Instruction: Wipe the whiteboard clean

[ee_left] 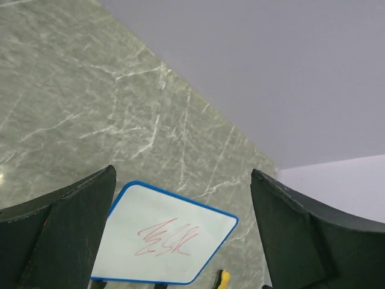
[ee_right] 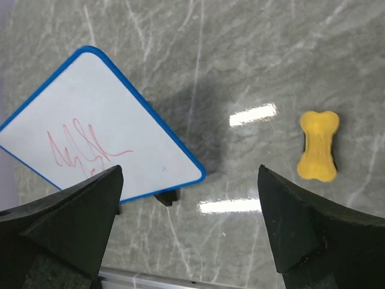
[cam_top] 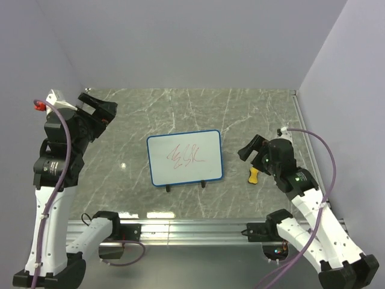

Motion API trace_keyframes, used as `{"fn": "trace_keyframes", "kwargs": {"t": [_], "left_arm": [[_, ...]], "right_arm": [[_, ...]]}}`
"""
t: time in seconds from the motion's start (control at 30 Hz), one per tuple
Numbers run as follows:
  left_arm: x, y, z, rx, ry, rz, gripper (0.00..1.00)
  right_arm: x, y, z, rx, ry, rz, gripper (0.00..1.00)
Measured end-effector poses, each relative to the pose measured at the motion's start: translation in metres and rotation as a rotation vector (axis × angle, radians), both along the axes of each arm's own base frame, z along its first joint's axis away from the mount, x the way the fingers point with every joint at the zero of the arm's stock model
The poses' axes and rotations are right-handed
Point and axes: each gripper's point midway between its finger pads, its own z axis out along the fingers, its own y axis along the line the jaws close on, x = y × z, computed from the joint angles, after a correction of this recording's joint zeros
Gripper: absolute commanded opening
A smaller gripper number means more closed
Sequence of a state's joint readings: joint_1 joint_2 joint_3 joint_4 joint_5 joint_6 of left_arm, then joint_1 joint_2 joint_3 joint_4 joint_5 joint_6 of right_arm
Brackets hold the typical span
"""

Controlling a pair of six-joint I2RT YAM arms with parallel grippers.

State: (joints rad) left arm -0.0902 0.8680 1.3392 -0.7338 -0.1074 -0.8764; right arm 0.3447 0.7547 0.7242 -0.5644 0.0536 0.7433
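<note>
The eraser (cam_top: 253, 176) lies across the whiteboard from the robot's left gripper, so the right gripper should first grab the eraser by its narrow waist (ee_right: 318, 146) and then wipe the red scribble.
The whiteboard (cam_top: 184, 158) stands on small black feet mid-table, blue-framed, with a red scribble on it. It also shows in the left wrist view (ee_left: 162, 241) and the right wrist view (ee_right: 96, 132). The small yellow bone-shaped eraser (cam_top: 254, 175) lies on the table right of the board, partly under my right arm; it shows in the right wrist view (ee_right: 319, 154). My right gripper (cam_top: 249, 149) is open and empty, hovering above the table between board and eraser. My left gripper (cam_top: 96, 108) is open and empty, raised at the far left.
The grey marble table (cam_top: 252, 114) is walled at the back and both sides. A metal rail (cam_top: 192, 229) runs along the near edge, by the arm bases.
</note>
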Motion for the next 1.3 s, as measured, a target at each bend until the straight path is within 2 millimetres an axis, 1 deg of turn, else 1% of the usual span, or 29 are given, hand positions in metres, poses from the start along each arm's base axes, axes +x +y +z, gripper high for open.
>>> {"fn": "trace_keyframes", "kwargs": {"t": [0.07,0.1,0.13,0.17,0.2,0.23,0.27,0.3,0.4,0.47,0.5,0.57,0.63,0.8,0.9,1.07,1.1,1.17,1.2,1.27,1.3], "left_arm": [[0.001,-0.002,0.009,-0.017,-0.022,-0.006,0.99],[0.001,-0.007,0.011,-0.029,-0.034,-0.028,1.0],[0.002,-0.015,0.013,-0.048,-0.061,-0.07,1.0],[0.003,-0.024,0.01,-0.073,-0.08,-0.117,0.99],[0.005,-0.033,0.002,-0.101,-0.089,-0.163,0.99],[0.004,-0.041,-0.011,-0.127,-0.071,-0.198,0.94],[0.005,-0.046,-0.025,-0.148,-0.037,-0.22,0.85],[0.008,-0.051,-0.044,-0.166,0.022,-0.237,0.84],[0.02,-0.053,-0.084,-0.166,0.168,-0.23,0.82],[0.022,-0.049,-0.104,-0.136,0.248,-0.215,0.82],[0.021,-0.046,-0.11,-0.116,0.276,-0.209,0.82],[0.017,-0.042,-0.112,-0.078,0.296,-0.206,0.79],[0.014,-0.039,-0.109,-0.048,0.289,-0.206,0.78],[0.007,-0.037,-0.107,-0.004,0.276,-0.226,0.77],[0.006,-0.037,-0.109,0.02,0.281,-0.237,0.76],[0.001,-0.039,-0.116,0.049,0.306,-0.259,0.75],[0.001,-0.04,-0.117,0.054,0.313,-0.266,0.74],[0.001,-0.042,-0.12,0.062,0.323,-0.277,0.74],[0.002,-0.043,-0.122,0.066,0.33,-0.283,0.74],[0.003,-0.044,-0.126,0.068,0.344,-0.288,0.73],[0.004,-0.045,-0.128,0.07,0.351,-0.291,0.73]], "right_arm": [[-0.004,-0.004,0.0,-0.017,0.02,-0.012,1.0],[-0.005,-0.008,0.0,-0.033,0.031,-0.027,1.0],[-0.006,-0.011,0.0,-0.047,0.043,-0.036,1.0],[-0.006,-0.015,-0.002,-0.064,0.056,-0.05,1.0],[-0.006,-0.019,-0.005,-0.081,0.071,-0.065,1.0],[-0.007,-0.023,-0.007,-0.093,0.087,-0.082,1.0],[-0.007,-0.029,-0.01,-0.104,0.106,-0.103,1.0],[-0.007,-0.035,-0.014,-0.11,0.133,-0.127,1.0],[-0.007,-0.053,-0.034,-0.127,0.245,-0.198,0.99],[-0.008,-0.06,-0.05,-0.143,0.324,-0.223,0.98],[-0.008,-0.06,-0.059,-0.152,0.366,-0.221,0.95],[-0.011,-0.06,-0.084,-0.175,0.466,-0.211,0.93],[-0.018,-0.06,-0.103,-0.192,0.542,-0.205,0.91],[-0.029,-0.063,-0.139,-0.244,0.668,-0.202,0.88],[-0.032,-0.066,-0.15,-0.269,0.704,-0.207,0.85],[-0.028,-0.066,-0.166,-0.306,0.742,-0.204,0.81],[-0.027,-0.064,-0.167,-0.308,0.751,-0.203,0.79],[-0.017,-0.061,-0.166,-0.317,0.737,-0.2,0.76],[-0.013,-0.06,-0.166,-0.32,0.735,-0.198,0.73],[-0.006,-0.057,-0.166,-0.332,0.726,-0.195,0.72],[-0.004,-0.057,-0.165,-0.338,0.724,-0.196,0.7]]}}
